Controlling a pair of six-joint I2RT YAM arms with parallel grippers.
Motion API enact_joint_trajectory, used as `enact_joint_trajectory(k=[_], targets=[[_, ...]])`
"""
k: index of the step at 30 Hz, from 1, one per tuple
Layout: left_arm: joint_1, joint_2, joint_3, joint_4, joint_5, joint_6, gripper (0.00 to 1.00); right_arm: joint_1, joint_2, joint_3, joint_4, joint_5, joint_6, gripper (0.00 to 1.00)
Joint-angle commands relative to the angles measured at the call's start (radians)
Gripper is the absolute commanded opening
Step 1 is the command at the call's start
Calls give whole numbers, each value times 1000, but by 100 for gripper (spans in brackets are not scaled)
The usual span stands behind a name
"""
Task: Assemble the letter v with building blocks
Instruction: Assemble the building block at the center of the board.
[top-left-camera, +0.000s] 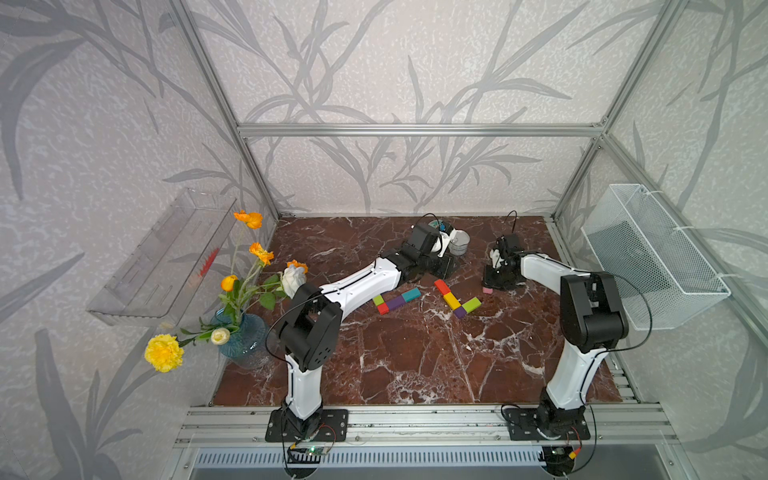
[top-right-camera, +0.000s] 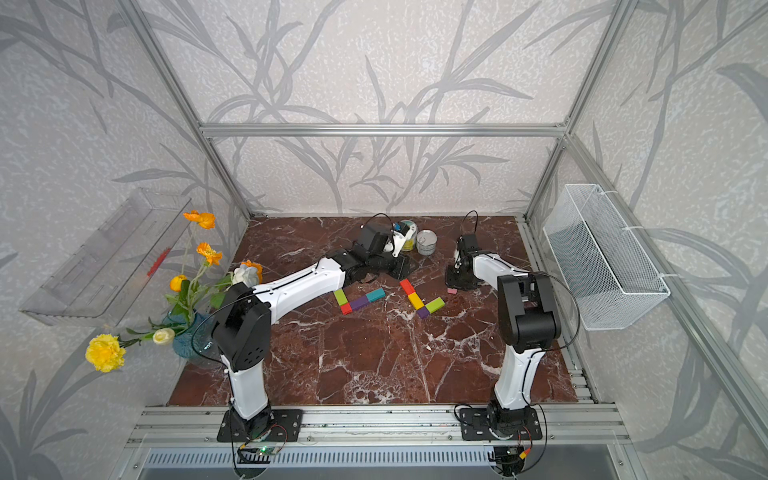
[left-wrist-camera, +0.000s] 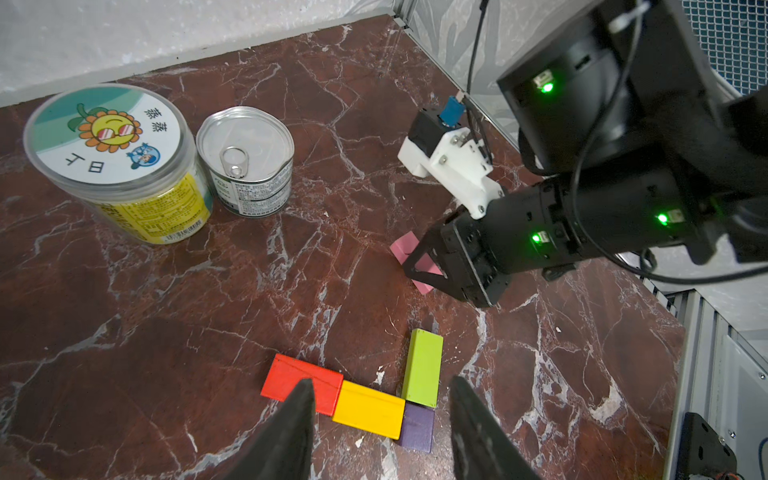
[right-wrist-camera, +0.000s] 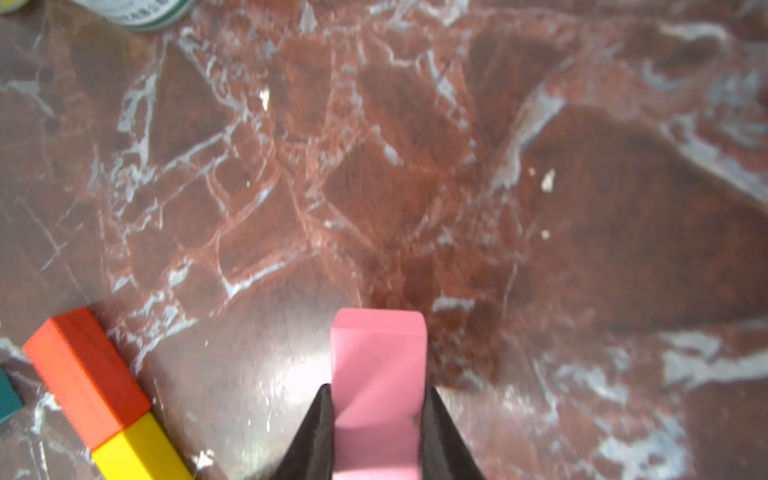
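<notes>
The pink block (left-wrist-camera: 404, 246) is crooked and away from the lime green block, so next my right gripper lets go of the pink block and pushes it into line (left-wrist-camera: 430, 310) with closed fingers.
A red (left-wrist-camera: 301, 384), a yellow (left-wrist-camera: 370, 409) and a purple block (left-wrist-camera: 417, 428) lie in a row, and a lime green block (left-wrist-camera: 424, 368) turns off at the purple corner. This angle (top-left-camera: 457, 301) lies mid-table. My left gripper (left-wrist-camera: 382, 395) hovers open over it, holding nothing. My right gripper (right-wrist-camera: 378, 395) is shut on a pink block (right-wrist-camera: 378, 361), low at the table just right of the angle (top-left-camera: 488, 289). I cannot tell whether the pink block touches the surface. A second cluster of lime, red, purple and teal blocks (top-left-camera: 397, 302) lies to the left.
A clear jar with a yellow label (left-wrist-camera: 112, 158) and a tin can (left-wrist-camera: 245, 158) stand at the back of the marble table (top-left-camera: 415, 361). A vase of flowers (top-left-camera: 241, 332) is at the left edge. A wire basket (top-left-camera: 652, 257) hangs on the right wall.
</notes>
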Motion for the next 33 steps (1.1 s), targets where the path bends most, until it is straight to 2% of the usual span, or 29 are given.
enact_joint_trajectory(k=[1, 5, 12, 19, 23, 29, 33], targets=[[0, 29, 30, -8, 22, -12, 51, 0, -78, -49, 40, 26, 16, 12], [-2, 78, 72, -45, 40, -14, 50, 0, -154, -129, 58, 49, 24, 13], [-17, 150, 159, -135, 74, -6, 45, 1, -155, -178, 66, 55, 32, 16], [-37, 243, 278, -273, 72, 29, 43, 7, -104, -162, 60, 37, 34, 22], [-42, 274, 303, -285, 81, 27, 43, 7, -95, -160, 68, 27, 43, 32], [-49, 357, 397, -343, 113, 23, 40, 5, -149, -181, 85, -11, 61, 57], [-59, 424, 481, -384, 140, 25, 31, -1, -251, -246, 66, -12, 58, 61]])
